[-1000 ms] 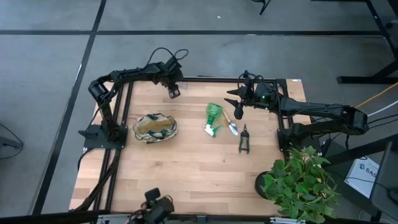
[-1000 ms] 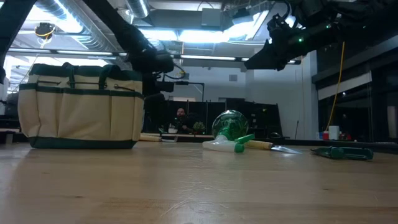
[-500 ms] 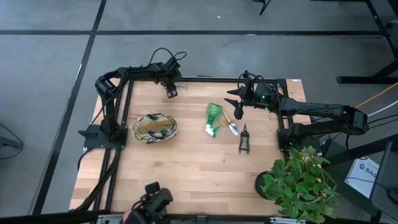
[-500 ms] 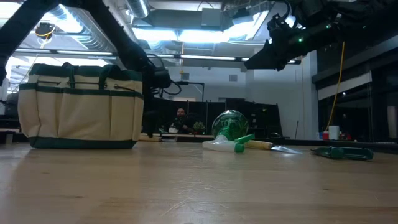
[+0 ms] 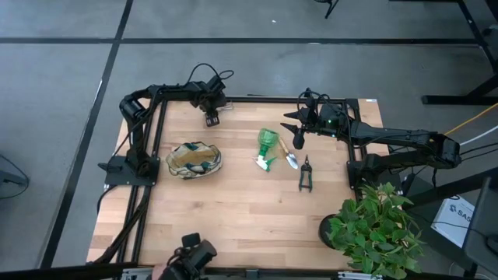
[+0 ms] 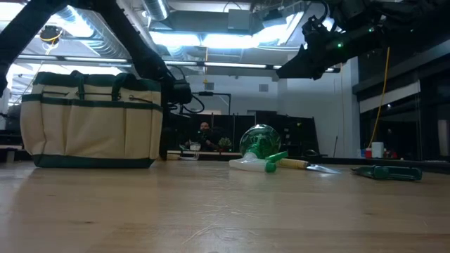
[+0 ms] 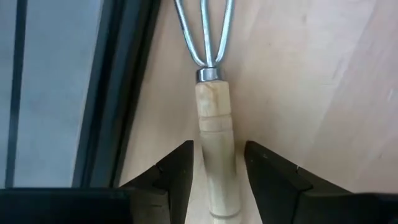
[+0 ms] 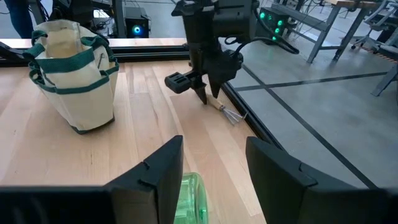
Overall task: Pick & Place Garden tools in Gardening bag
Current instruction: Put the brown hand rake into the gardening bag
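The gardening bag's opening (image 5: 193, 159) is wide open over cream lining. The rake (image 5: 226, 106) will lie along the bottom of the empty bag when I lower it inside.
The rake (image 7: 214, 137) lies flat on the table by its far edge, wooden handle toward my left gripper (image 7: 216, 162), metal tines (image 7: 205, 31) away from it. That gripper points steeply down, open, one finger on each side of the handle with a thin gap showing; it also shows in the right wrist view (image 8: 208, 96). The cream, green-trimmed gardening bag (image 5: 194, 159) stands upright at the left. The green spray bottle (image 5: 268, 144), trowel (image 5: 291, 158) and black shears (image 5: 306, 175) lie at mid-table. My right gripper (image 8: 214, 168) hovers open above the bottle.
A leafy potted plant (image 5: 377, 229) stands at the table's near right corner. The table's black frame rail (image 7: 124, 93) runs right beside the rake. Bare wood lies between the bag and the tools and across the near half.
My left gripper has come down toward the rake at the table's far edge, shifting slightly toward the left and rolling a little about its own axis. The rake, the other tools and the bag have stayed where they were.
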`<action>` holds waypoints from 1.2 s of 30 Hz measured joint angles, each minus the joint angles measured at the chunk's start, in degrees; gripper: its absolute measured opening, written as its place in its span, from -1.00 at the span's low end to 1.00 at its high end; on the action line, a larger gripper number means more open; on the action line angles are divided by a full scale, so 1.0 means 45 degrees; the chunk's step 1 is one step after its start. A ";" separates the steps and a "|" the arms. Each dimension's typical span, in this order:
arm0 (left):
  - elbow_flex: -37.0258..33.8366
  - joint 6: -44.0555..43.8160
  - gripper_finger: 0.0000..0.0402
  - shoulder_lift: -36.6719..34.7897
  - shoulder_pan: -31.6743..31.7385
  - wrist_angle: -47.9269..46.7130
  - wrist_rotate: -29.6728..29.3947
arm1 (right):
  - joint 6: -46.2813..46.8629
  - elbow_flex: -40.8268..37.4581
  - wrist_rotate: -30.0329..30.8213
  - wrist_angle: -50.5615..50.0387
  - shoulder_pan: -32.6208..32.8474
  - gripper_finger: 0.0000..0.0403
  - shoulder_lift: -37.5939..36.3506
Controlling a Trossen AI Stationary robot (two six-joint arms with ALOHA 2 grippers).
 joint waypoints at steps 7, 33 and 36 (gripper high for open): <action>-0.0311 -0.0133 -0.30 -0.0027 -0.0451 0.0139 -0.0415 | 0.0000 0.0000 0.0000 0.0000 0.0000 -0.11 0.0000; -0.0355 -0.1432 -0.71 0.0027 -0.1178 0.0258 0.1333 | 0.0000 0.0000 0.0002 -0.0005 0.0000 -0.11 0.0000; -0.0348 -0.1636 -0.71 0.0027 -0.1198 0.0570 0.1859 | 0.0000 0.0000 0.0000 -0.0001 0.0000 -0.11 0.0000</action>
